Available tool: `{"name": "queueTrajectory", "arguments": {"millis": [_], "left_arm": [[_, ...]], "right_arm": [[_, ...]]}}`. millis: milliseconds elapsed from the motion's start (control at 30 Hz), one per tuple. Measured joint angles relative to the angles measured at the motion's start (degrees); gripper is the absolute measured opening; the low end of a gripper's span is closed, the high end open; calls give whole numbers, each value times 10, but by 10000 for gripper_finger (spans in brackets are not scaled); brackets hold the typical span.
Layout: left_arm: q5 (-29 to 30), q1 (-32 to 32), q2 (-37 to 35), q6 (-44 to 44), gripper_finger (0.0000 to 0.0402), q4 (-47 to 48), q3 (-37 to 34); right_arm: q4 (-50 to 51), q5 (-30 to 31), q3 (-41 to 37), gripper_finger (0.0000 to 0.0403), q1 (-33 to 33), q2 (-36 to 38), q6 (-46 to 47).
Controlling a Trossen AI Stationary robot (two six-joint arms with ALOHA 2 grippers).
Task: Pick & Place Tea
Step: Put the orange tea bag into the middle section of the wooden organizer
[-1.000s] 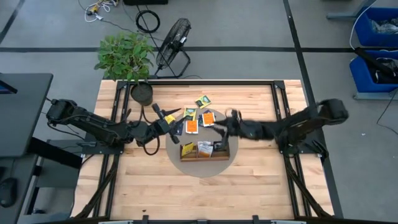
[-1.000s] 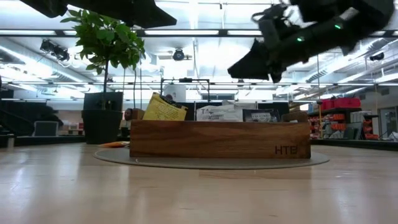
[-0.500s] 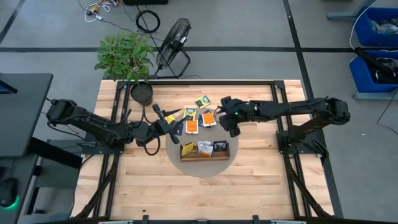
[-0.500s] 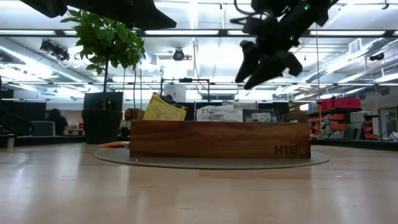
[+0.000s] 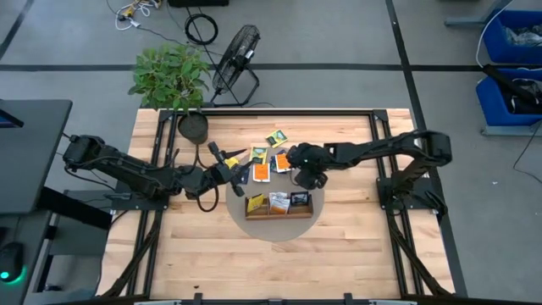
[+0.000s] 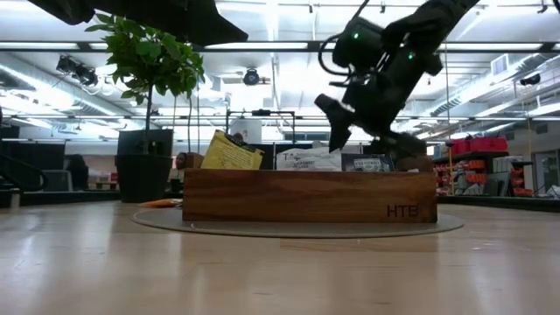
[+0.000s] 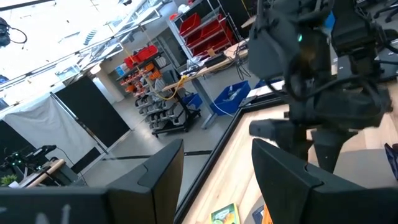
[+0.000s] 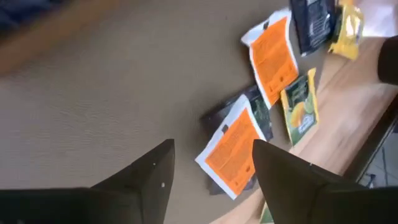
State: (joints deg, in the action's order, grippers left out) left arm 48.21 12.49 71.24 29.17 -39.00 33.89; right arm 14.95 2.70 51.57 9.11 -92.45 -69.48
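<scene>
The nearer orange packet [image 8: 235, 153] lies atop the dark packet, between the open fingers, so my right gripper should go down next until it closes on the white edge [image 8: 211, 148].
Several tea packets lie flat on the table beyond the brown wooden tray [image 5: 278, 212]: two orange ones [image 5: 262, 173] [image 5: 283, 161] and green-yellow ones [image 5: 258, 154] [image 5: 276, 138]. Other packets stand in the tray, a yellow one [image 6: 229, 150] sticking up at its left end. My right gripper [image 5: 298, 172] is open and tipped downward, hovering just above the nearer orange packet [image 8: 235, 151]. To the left of the loose packets, my left gripper [image 5: 239, 167] waits level and open [image 7: 217, 162] with nothing between its fingers.
The tray rests on a round grey mat [image 5: 275, 230]. A dark round pot [image 5: 193, 127] stands at the table's far left. The plant [image 5: 169, 72] grows in the pot, and a fan [image 5: 237, 51] is on the floor behind the table. Bare wood spreads toward the near edge [image 5: 279, 271].
My right gripper has left the space above the tray's right end and gone toward the far edge, then left. It has sunk, rolled about its own line and tipped downward over the loose packets. The packets and the tray have not moved.
</scene>
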Motion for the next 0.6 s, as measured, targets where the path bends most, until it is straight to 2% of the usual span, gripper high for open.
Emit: {"name": "queueTrajectory", "arguments": {"millis": [367, 600], "left_arm": [[0, -2, 0, 0, 195, -1, 0], [-4, -2, 0, -3, 195, -2, 0]], "right_arm": [[-35, -11, 0, 224, 36, -42, -21], [-48, -41, 0, 223, 49, -54, -14]]}}
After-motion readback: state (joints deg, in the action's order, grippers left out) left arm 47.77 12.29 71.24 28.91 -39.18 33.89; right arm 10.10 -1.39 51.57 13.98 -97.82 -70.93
